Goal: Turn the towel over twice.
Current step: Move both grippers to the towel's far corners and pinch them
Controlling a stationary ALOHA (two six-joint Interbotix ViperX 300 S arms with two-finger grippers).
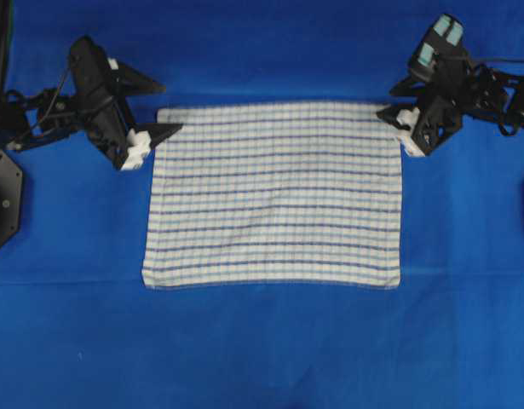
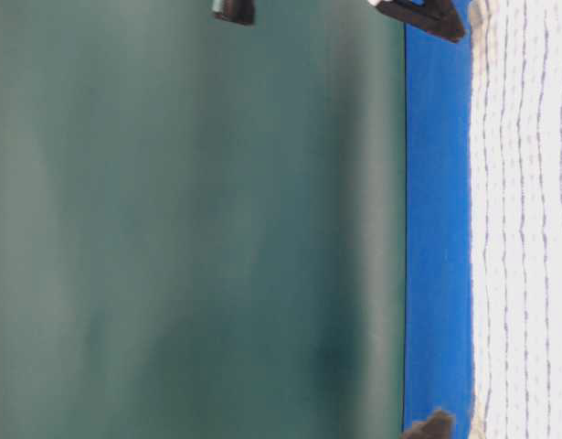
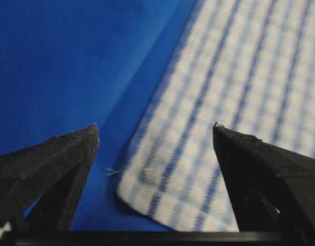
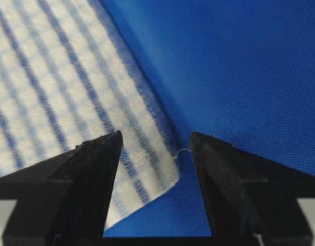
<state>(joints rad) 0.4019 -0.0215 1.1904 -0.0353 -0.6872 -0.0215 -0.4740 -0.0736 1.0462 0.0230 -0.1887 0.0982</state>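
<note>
My grippers are on either side of the towel, which lies thin and spread between them, so its near edge will hang open and wide when I lift the far corners.
The towel, white with thin blue stripes, lies flat and spread out on the blue table cover. My left gripper is at the towel's far left corner, open. In the left wrist view that corner lies flat between the fingers of my left gripper, touching neither. My right gripper is at the far right corner, also open. In the right wrist view the corner lies between the wide-apart fingers of my right gripper, unheld. The table-level view shows the towel lying flat.
Blue table cover surrounds the towel on all sides. A black arm base sits at the left edge of the overhead view. A dark green backdrop stands behind the table.
</note>
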